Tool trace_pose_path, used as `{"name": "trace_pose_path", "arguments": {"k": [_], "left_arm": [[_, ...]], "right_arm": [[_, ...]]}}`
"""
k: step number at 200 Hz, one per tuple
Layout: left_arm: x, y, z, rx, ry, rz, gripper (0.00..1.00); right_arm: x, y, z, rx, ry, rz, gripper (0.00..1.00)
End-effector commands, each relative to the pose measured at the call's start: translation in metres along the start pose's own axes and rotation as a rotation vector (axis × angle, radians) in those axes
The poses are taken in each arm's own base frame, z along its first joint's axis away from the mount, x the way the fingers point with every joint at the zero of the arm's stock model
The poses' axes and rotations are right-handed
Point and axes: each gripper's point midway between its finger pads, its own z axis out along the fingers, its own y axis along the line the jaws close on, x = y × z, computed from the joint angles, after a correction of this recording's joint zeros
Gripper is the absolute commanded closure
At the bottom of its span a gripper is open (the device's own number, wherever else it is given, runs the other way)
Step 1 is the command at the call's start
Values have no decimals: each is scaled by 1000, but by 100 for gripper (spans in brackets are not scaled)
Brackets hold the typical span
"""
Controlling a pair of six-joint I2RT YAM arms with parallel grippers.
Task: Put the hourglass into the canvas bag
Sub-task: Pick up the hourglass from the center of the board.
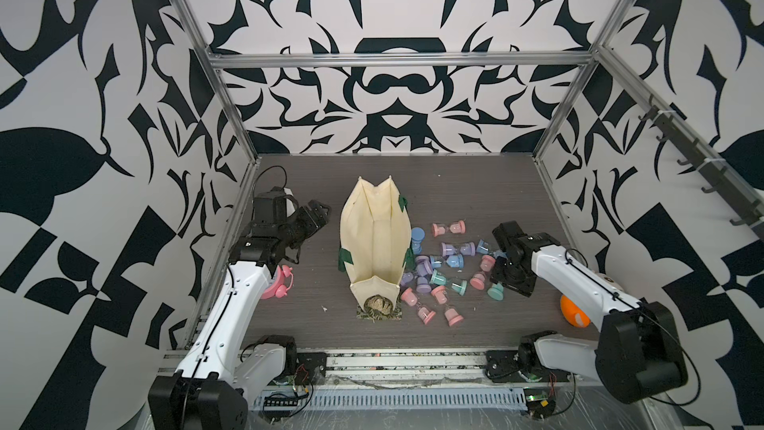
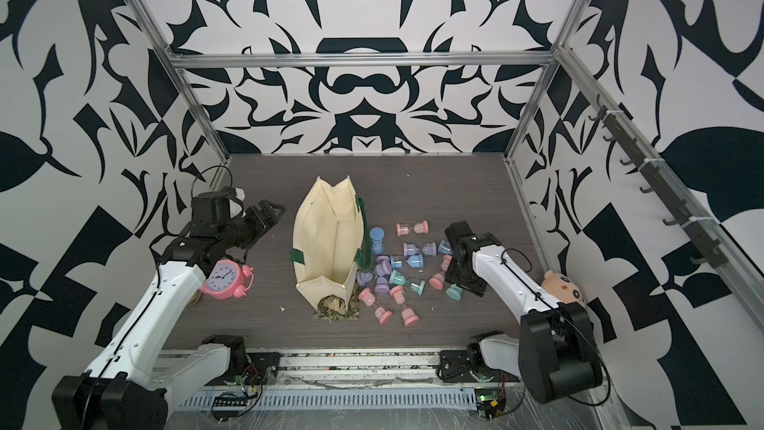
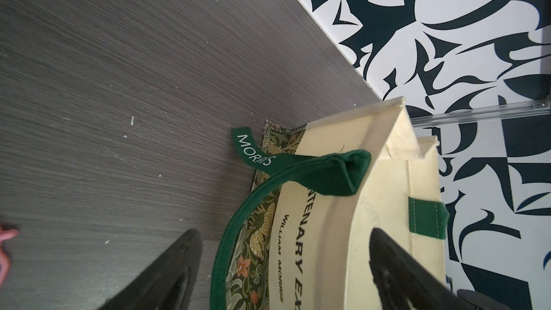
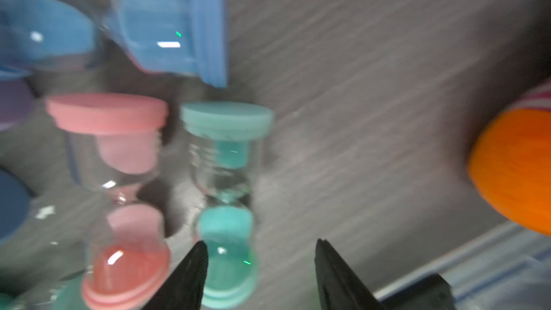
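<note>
The canvas bag's rim (image 1: 342,227) stands free, so next my left gripper pinches the bag's rim (image 2: 295,227) and holds the bag steady before my right gripper brings the teal hourglass over.
The cream canvas bag (image 1: 374,241) (image 2: 330,241) stands on the grey table with its mouth open upward, dark green handles (image 3: 313,171) on its sides. Several pastel hourglasses (image 1: 454,260) (image 2: 413,260) are scattered just right of it. My left gripper (image 1: 319,210) (image 3: 284,234) hovers open a little left of the bag, touching nothing. My right gripper (image 4: 261,246) points down at the pile's right edge, its fingers hidden under the wrist (image 1: 512,260) in both top views. It is open, with a lying teal hourglass (image 4: 223,174) (image 1: 495,292) close beside one finger, next to a pink hourglass (image 4: 119,159).
A pink alarm clock (image 1: 279,283) (image 2: 225,279) stands by the left arm. An orange plush toy (image 1: 574,310) (image 2: 562,285) (image 4: 512,168) sits at the right edge behind the right arm. The bag's own patterned lower part shows at its near end. Metal frame posts and patterned walls enclose the table.
</note>
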Motion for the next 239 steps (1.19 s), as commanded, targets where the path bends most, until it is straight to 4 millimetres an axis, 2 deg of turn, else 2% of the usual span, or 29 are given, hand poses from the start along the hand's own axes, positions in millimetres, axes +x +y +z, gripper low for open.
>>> {"name": "trace_pose_path", "arguments": {"k": [1, 44, 81, 109, 130, 140, 172, 202, 224, 239], "left_arm": [[7, -3, -2, 25, 26, 1, 10], [11, -1, -1, 23, 46, 1, 11], [15, -9, -3, 56, 76, -3, 11], [21, -19, -5, 100, 110, 0, 11], [30, -24, -4, 128, 151, 5, 14], [35, -26, -2, 141, 173, 16, 22], [54, -29, 7, 140, 235, 56, 34], [66, -31, 18, 115, 269, 100, 50], [63, -29, 22, 104, 253, 112, 63], [61, -29, 24, 108, 241, 118, 71]], "right_arm": [[-2, 15, 6, -77, 16, -26, 37], [3, 10, 25, -43, 59, 2, 39], [3, 2, 31, 6, 77, 35, 48], [5, 1, 39, 38, 117, 30, 62], [6, 1, 41, 45, 126, 28, 79], [5, -1, 39, 46, 119, 31, 85], [1, -7, 21, 47, 73, 42, 100], [-6, -9, -6, 30, 10, 51, 100], [-13, -5, -31, -3, -52, 51, 100], [-18, 4, -55, -38, -111, 25, 100]]}}
